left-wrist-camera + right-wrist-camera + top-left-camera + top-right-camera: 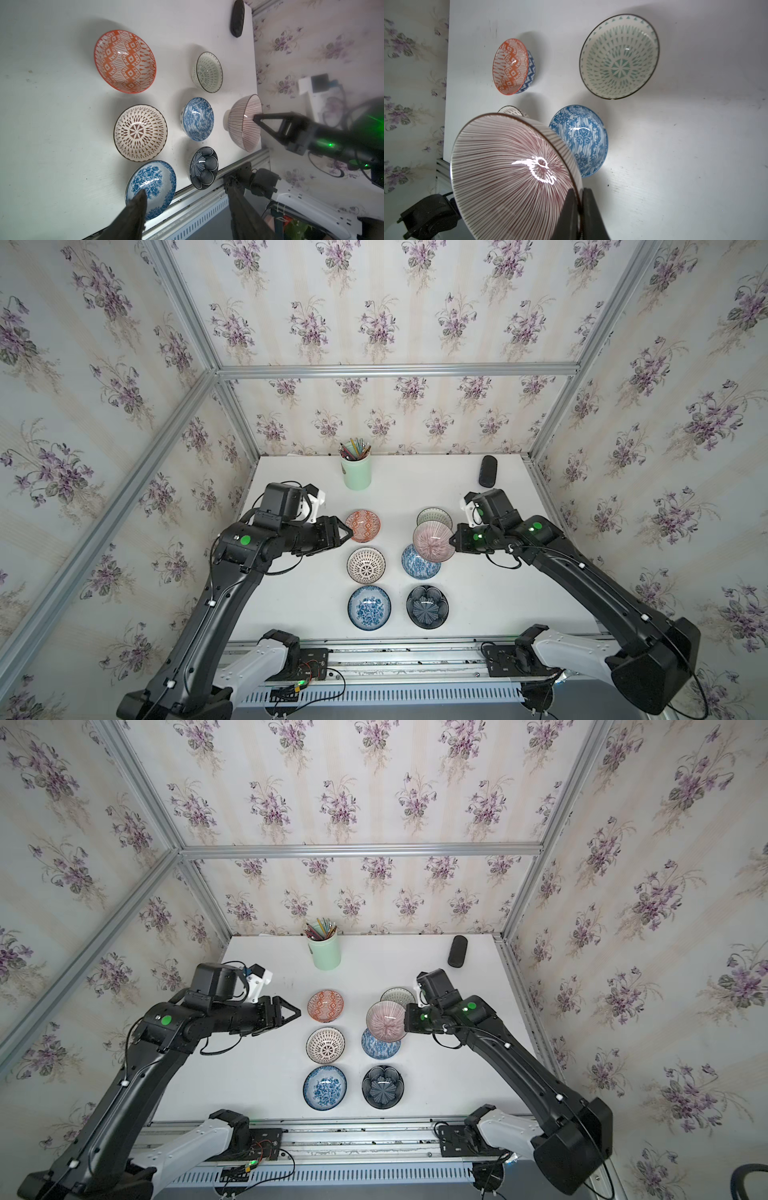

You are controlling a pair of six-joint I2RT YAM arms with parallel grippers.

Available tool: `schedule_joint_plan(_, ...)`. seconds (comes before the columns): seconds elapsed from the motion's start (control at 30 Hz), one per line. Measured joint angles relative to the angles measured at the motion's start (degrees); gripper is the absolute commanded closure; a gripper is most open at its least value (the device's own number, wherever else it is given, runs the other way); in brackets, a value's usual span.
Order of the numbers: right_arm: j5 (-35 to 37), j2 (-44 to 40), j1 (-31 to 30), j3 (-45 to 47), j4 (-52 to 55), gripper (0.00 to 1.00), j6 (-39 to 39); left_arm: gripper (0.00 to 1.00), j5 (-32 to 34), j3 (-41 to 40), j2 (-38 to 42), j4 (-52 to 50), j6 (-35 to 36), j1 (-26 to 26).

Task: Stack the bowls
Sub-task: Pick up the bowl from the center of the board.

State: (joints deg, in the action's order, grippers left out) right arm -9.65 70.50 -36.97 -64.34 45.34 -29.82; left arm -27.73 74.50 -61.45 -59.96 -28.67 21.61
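The pink-lined bowl's free rim faces my open left gripper. My right gripper should keep bringing the bowl over until my left gripper closes on that rim.
My right gripper is shut on the rim of the pink-lined bowl, which hangs tilted above the table. The bowl partly overlaps a blue-white patterned bowl and the green-lattice bowl. My left gripper stands open and empty, just left of the orange bowl. In front of the orange bowl sit the dark-lattice bowl and the blue floral bowl. The navy petal bowl is at the front right. All of these rest singly on the white table.
A mint-green pencil cup stands at the back centre. A dark oblong case lies at the back right. Metal frame rails run along the table's front edge, and wallpapered walls close in both sides.
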Motion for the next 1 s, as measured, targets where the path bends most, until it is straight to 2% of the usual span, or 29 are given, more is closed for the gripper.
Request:
schedule_joint_plan(0.17,1.68,8.31,-10.88,-7.13,0.92,1.00,-0.68,0.44,3.91,0.83,-4.42,-0.04,0.02,6.93)
schedule_joint_plan(0.23,2.91,11.04,-13.46,-9.09,1.20,1.00,-1.27,0.44,4.63,0.22,-5.46,0.07,0.11,8.31)
schedule_joint_plan(0.4,4.50,15.82,-17.51,-13.07,1.33,1.00,-1.73,0.51,6.95,-2.49,-6.54,-0.09,0.74,9.57)
schedule_joint_plan(0.63,5.38,18.84,-19.80,-15.72,1.33,1.00,-2.19,0.66,7.74,-4.98,-6.91,-0.09,1.33,9.90)
schedule_joint_plan(1.0,5.77,19.61,-20.24,-16.74,1.25,1.00,-3.02,0.76,7.69,-7.37,-9.94,0.09,1.51,10.36)
